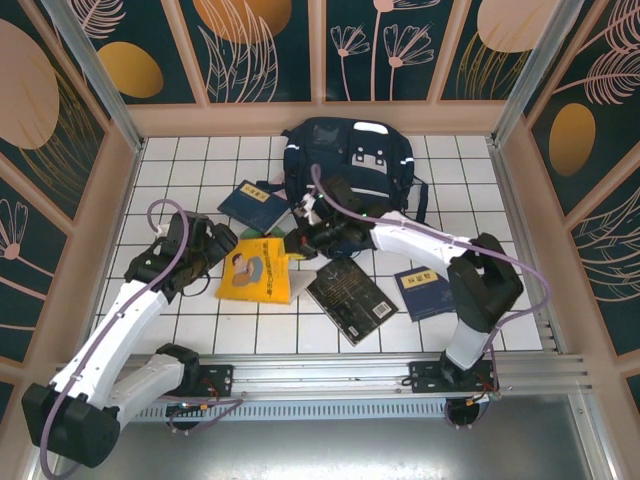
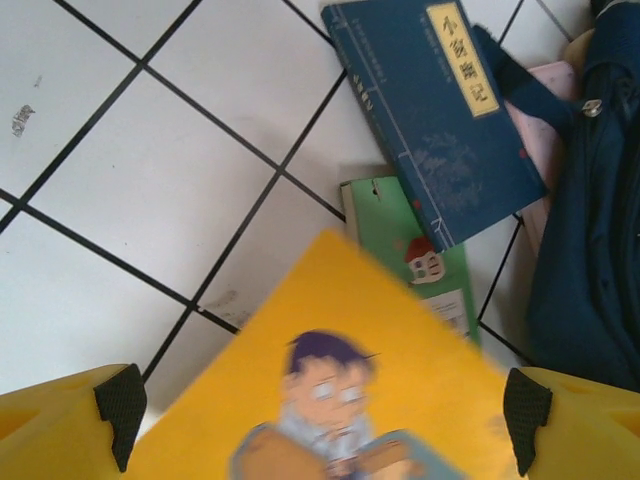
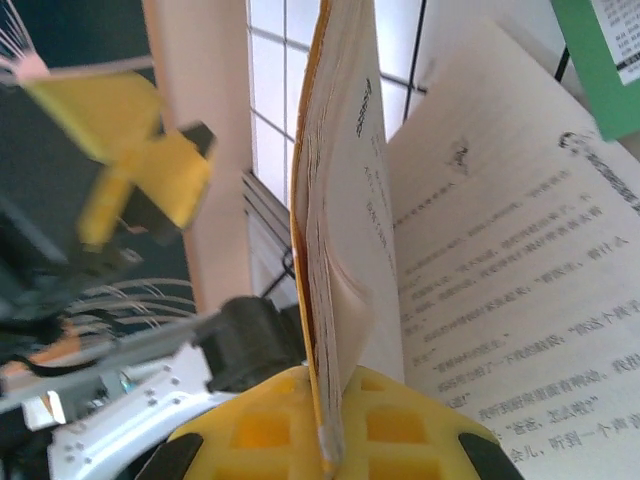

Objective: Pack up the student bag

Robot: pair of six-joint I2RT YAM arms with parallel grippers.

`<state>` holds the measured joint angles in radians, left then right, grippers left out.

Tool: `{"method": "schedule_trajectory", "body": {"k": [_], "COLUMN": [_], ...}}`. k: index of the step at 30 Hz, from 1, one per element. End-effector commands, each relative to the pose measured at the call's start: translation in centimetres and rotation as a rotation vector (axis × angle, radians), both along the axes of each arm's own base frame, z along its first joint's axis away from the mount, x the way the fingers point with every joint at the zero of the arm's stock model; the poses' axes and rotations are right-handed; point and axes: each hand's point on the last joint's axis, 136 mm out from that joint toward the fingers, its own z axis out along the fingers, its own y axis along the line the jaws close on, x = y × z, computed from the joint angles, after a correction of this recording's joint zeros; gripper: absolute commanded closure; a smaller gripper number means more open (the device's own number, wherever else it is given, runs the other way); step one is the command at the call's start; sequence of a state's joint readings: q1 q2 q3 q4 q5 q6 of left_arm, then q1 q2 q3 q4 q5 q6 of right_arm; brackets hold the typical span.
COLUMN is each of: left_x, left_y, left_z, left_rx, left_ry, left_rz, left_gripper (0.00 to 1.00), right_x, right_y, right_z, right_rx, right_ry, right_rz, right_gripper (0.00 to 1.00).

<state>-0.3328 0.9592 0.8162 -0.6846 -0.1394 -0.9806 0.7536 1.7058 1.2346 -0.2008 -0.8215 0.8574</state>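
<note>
I expect the yellow book's opposite edge [image 1: 224, 275] to be the spine and to hold the pages together when I lift it, because pages splay next to my right gripper.
The student bag [image 1: 345, 150], navy with white stripes, lies at the back of the tiled floor, and its dark fabric [image 2: 590, 250] shows in the left wrist view. A yellow cartoon-cover book [image 1: 258, 270] lies in front of it. My right gripper [image 1: 303, 238] is shut on that book's right edge. Close up, the jaws [image 3: 335, 400] pinch the yellow cover and a few pages [image 3: 335, 180], with the printed pages [image 3: 500, 300] falling open. My left gripper [image 1: 222, 250] is at the book's left edge, open wide. Its pads [image 2: 122, 412] stand either side of the blurred yellow cover [image 2: 340, 370].
A blue book [image 1: 253, 203] [image 2: 440, 110] lies left of the bag, on a green book [image 2: 425, 265] that pokes out from under the yellow one. A black book [image 1: 350, 298] and another blue book [image 1: 425, 292] lie at front right. Dark teal walls with pink frames enclose the floor.
</note>
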Motion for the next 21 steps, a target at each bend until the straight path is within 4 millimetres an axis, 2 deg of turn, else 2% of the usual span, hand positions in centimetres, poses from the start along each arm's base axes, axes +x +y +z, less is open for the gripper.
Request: {"method": "schedule_trajectory", "body": {"k": [1,5,12,16,21], "left_x": [-0.2,-0.4,-0.9,-0.2,0.2], "left_y": [-0.9,-3.5,-7.5,-7.9,-7.5], "left_z": [-0.5,-2.3,-7.4,-8.6,-8.9], "left_rx": [-0.034,-0.202,-0.577,-0.655,-0.678], "left_ry": [0.030,0.073,0.138,0.137,0.118], "left_rz": [-0.028,-0.050,0.039,0.094,0.154], "left_gripper": [0.07,0.06,0.08,0.10,0.11], "right_x": [1.8,3.1,2.9,2.9,3.0], "right_y": [-1.2,-2.5,-3.1,-3.4,-4.4], "right_z": [3.6,3.7,1.6,1.3,0.5], "right_rx": [0.082,0.071,0.097,0.119,0.160], "right_ry": [0.005,-0.004,0.073,0.090,0.140], "right_rz": [-0.111,-0.195,-0.257,-0.294,-0.375], "right_gripper": [1.00,1.00,1.00,1.00,1.00]}}
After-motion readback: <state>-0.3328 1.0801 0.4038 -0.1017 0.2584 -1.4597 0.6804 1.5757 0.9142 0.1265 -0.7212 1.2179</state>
